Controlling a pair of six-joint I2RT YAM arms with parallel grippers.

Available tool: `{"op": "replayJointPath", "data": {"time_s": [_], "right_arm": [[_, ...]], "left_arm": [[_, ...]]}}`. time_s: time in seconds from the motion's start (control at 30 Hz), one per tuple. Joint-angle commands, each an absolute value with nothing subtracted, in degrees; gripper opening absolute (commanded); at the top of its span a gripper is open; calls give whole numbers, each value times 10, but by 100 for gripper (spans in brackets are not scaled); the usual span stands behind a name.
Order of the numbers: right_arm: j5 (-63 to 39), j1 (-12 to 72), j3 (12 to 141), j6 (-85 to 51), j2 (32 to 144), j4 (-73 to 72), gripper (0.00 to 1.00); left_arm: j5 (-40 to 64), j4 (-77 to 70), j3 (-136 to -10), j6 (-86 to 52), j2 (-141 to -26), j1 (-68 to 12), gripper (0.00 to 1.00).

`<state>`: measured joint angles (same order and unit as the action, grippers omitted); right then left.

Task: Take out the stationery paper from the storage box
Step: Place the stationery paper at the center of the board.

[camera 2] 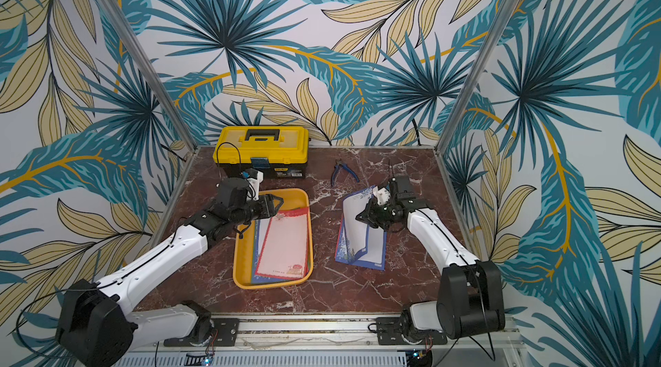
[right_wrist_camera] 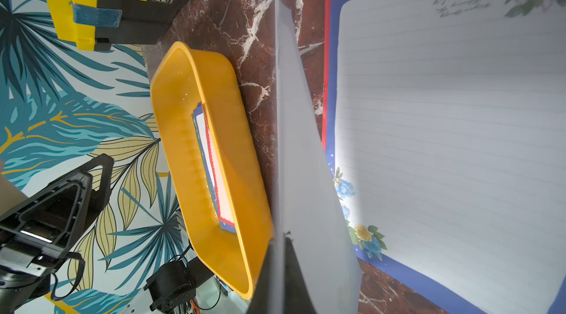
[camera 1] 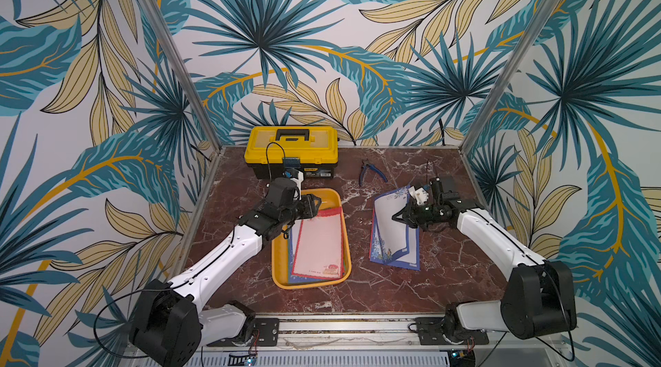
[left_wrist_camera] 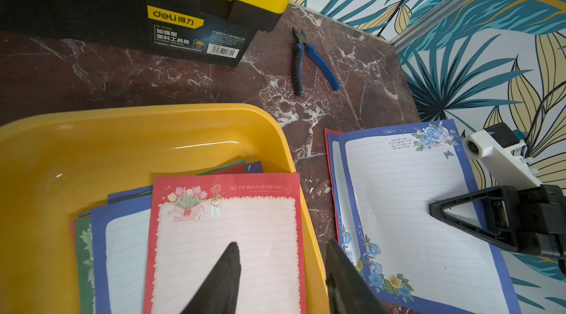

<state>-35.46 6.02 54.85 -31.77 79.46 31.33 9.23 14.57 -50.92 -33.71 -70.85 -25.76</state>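
Observation:
My right gripper should keep lowering the blue floral sheet (camera 1: 390, 222), which hangs printed side up over the pile (camera 1: 411, 254), until it rests there, and then let it go.
The orange-yellow storage box (camera 1: 277, 275) (camera 2: 282, 197) (left_wrist_camera: 122, 144) lies mid-table with several sheets of stationery paper in it, a red-bordered sheet (camera 1: 318, 247) (left_wrist_camera: 260, 236) on top. My left gripper (camera 1: 316, 204) (left_wrist_camera: 283, 243) hovers open over the box's far end, one finger above the red sheet and one past the rim. To the right, my right gripper (camera 1: 395, 218) (right_wrist_camera: 278, 242) is shut on the edge of a blue floral sheet (camera 1: 384, 204) (right_wrist_camera: 300, 144), which curls up above a pile of sheets (camera 1: 404, 258) (right_wrist_camera: 444, 113) lying on the table.
A yellow-lidded black toolbox (camera 1: 291, 150) stands at the back, just behind the box and the left wrist. Blue-handled pliers (camera 1: 370, 172) (left_wrist_camera: 303, 58) lie behind the pile of sheets. Metal frame posts stand at the back corners of the marble table.

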Motion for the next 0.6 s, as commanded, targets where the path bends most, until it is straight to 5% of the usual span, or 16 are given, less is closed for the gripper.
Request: {"op": "replayJointPath", "data": {"time_s": [0.0,0.57], "right_arm": [[-336,57,538,-303,805,311,0],[-256,56,548,-259,830,345,0]], "left_arm": [[93,142,-501,-336,-716,-254,47],[96,142,-505,-337,-732,-254,46]]}}
